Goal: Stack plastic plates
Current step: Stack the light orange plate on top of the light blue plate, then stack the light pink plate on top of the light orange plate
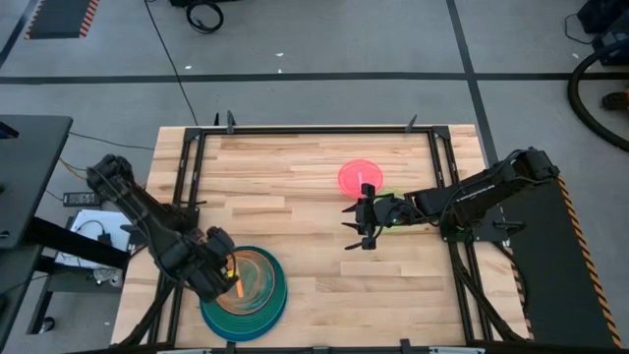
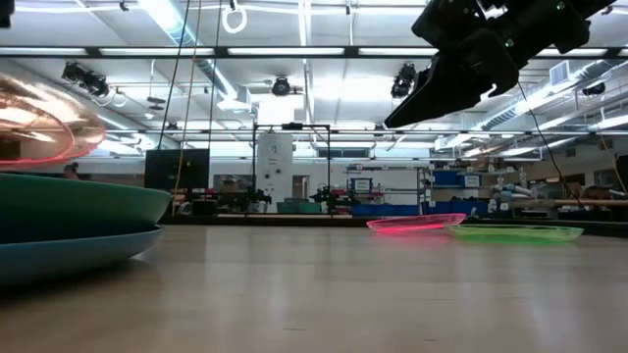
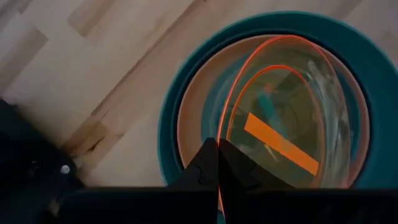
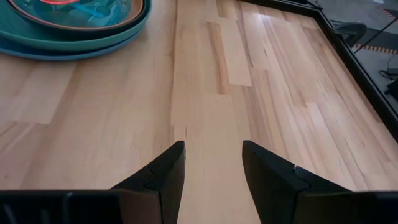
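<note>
The tilted orange plate (image 3: pixel 283 115) is hanging inside the rim of the brown-rimmed plate (image 3: pixel 208 112), so my left gripper should keep letting it down until it comes to rest there, and then let go.
A stack of plates (image 1: pixel 257 300) sits near the table's near-left corner: a large blue one at the bottom (image 2: pixel 59 257), a teal one on it (image 2: pixel 78 206), then a brown-rimmed one (image 3: pixel 186 118). My left gripper (image 3: pixel 217 152) is shut on a translucent orange plate (image 3: pixel 286 112) held over the stack. A pink plate (image 1: pixel 360 177) and a green plate (image 2: pixel 515 232) lie flat on the table toward the far right. My right gripper (image 1: pixel 358 222) hovers open above bare wood near the green plate. My left gripper pinches the orange plate's rim (image 3: pixel 227 134) between its two fingers, on the side of the plate nearest the arm. The plate is tilted above the stack (image 2: pixel 39 123), with its held side up. Whether its far edge touches the plates below, I cannot tell.
Bare wooden tabletop (image 4: pixel 205 93) lies between the stack and the right gripper. A black metal frame (image 1: pixel 314 129) runs along the table's far edge and both sides. The pink plate (image 2: pixel 417 223) and the green plate lie close together.
</note>
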Available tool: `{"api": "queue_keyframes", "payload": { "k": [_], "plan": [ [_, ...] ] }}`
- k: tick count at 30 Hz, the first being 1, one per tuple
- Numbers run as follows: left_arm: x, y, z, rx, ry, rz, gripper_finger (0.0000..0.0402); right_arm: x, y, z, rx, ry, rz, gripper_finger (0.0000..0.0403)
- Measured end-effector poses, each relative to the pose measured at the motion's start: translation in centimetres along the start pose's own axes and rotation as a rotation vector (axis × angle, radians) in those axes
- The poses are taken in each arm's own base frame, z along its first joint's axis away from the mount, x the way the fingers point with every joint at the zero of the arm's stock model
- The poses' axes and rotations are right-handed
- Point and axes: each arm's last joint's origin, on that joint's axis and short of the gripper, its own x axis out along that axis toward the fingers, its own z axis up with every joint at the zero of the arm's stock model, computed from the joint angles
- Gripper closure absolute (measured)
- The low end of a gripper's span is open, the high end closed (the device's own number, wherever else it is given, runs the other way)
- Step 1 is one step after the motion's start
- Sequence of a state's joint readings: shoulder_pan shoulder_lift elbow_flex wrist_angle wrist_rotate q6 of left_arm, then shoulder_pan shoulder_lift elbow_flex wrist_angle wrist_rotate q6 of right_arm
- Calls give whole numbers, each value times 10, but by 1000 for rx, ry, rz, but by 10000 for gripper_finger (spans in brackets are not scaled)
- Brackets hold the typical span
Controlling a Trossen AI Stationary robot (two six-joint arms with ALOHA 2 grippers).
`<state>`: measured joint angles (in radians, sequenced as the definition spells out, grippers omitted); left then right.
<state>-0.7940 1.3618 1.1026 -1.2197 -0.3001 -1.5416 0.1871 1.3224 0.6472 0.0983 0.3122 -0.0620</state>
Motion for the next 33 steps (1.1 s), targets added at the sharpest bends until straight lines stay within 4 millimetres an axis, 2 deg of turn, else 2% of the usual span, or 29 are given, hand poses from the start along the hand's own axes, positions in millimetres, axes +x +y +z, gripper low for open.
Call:
{"api": "queue_keyframes", "payload": {
  "k": [9, 18, 22, 29, 33],
  "plan": [
    [33, 8, 0, -54, 10, -27, 389, 0, 0, 1, 1, -5, 0, 233],
    [40, 3, -1, -96, 9, -94, 382, 0, 0, 1, 1, -6, 0, 233],
    [40, 3, -1, -99, 14, -92, 352, 0, 0, 1, 1, -5, 0, 233],
    [40, 5, -2, -94, 38, -80, 267, 0, 0, 1, 1, -5, 0, 233],
    [40, 4, -3, -71, 67, -87, 232, 0, 0, 1, 1, -5, 0, 233]
  ]
}}
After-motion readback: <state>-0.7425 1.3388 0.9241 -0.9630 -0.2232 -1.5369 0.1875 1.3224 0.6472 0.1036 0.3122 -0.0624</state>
